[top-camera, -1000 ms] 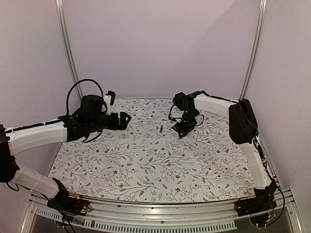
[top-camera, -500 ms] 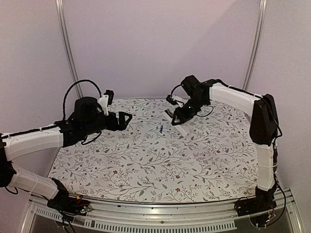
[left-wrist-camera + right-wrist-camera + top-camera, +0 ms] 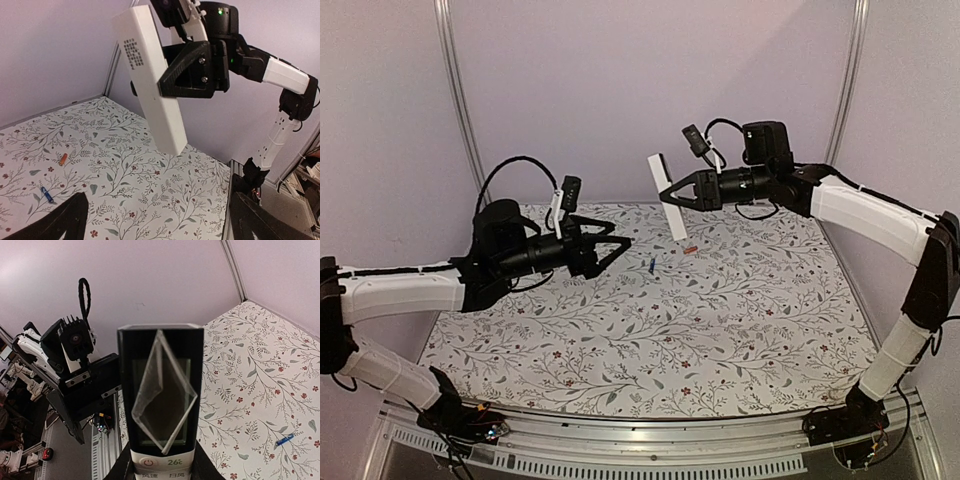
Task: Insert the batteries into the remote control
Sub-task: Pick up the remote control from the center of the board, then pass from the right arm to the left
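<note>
I can see my right gripper clamping the remote control round its middle (image 3: 151,80), so next I take its lower end (image 3: 171,140) with my left gripper while my right gripper moves to the display end.
My right gripper (image 3: 671,193) is shut on the remote control (image 3: 677,224), a long white bar held tilted in the air above the far middle of the table. In the right wrist view the remote control (image 3: 160,395) shows its dark display with a clear film peeling off. The left wrist view shows the remote control (image 3: 152,85) with the right gripper (image 3: 192,70) clamped round its middle. A blue battery (image 3: 649,264) and an orange-red battery (image 3: 690,249) lie on the cloth below. My left gripper (image 3: 620,243) hovers open and holds nothing, pointing at the remote.
A floral cloth (image 3: 650,340) covers the table. Aluminium posts (image 3: 460,100) stand at the back corners, with plain walls behind. The blue battery (image 3: 46,194) and orange-red battery (image 3: 62,159) lie near each other in the left wrist view.
My right arm has lifted the remote off the cloth and swung it up and leftward. The left gripper has risen and reached right toward the middle.
</note>
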